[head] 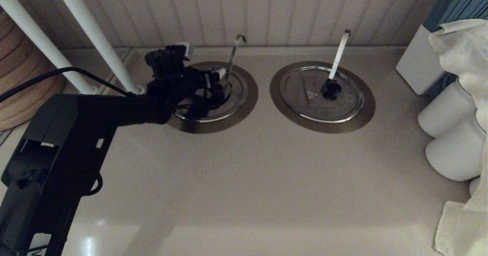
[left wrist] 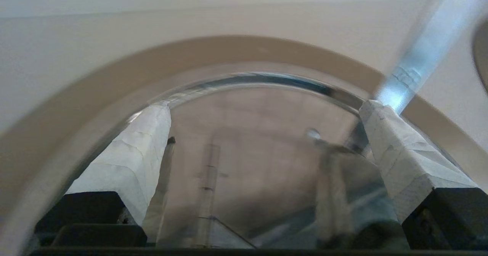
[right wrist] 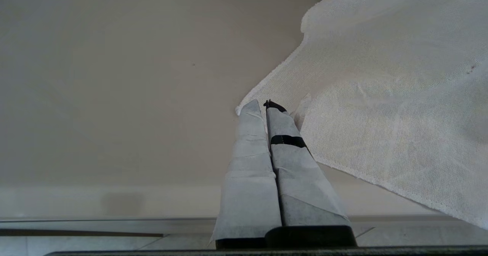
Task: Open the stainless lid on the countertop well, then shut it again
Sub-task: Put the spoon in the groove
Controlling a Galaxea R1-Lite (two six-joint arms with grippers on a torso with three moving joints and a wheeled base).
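Next, my open left gripper moves toward the lid's knob [left wrist: 384, 234] until the handle and the knob are between its fingers, because the slim handle [left wrist: 400, 87] passes outside the end of one finger.
The stainless lid [head: 234, 96] lies flat in the countertop well, whose wide steel flange [head: 249, 100] rings it at the back left. A slim hook-tipped handle [head: 233, 56] rises from the lid's far edge. My left gripper [head: 213, 84] hovers low over the lid and hides its knob in the head view. In the left wrist view the white-wrapped fingers [left wrist: 137, 160] stand wide apart over the lid [left wrist: 259, 153], with the left gripper [left wrist: 267, 104] open and only the lid's shiny surface between them. The handle [left wrist: 423, 54] passes just beyond one fingertip. My right gripper [right wrist: 267, 105] is shut and parked beside a white cloth [right wrist: 381, 96].
A twin lid [head: 305, 103] with a broader white handle [head: 339, 54] sits to the right. Far right stand a white box [head: 415, 65], white cylinders [head: 450, 134] and draped cloth [head: 461, 50]. Two white poles [head: 91, 31] slant at the back left.
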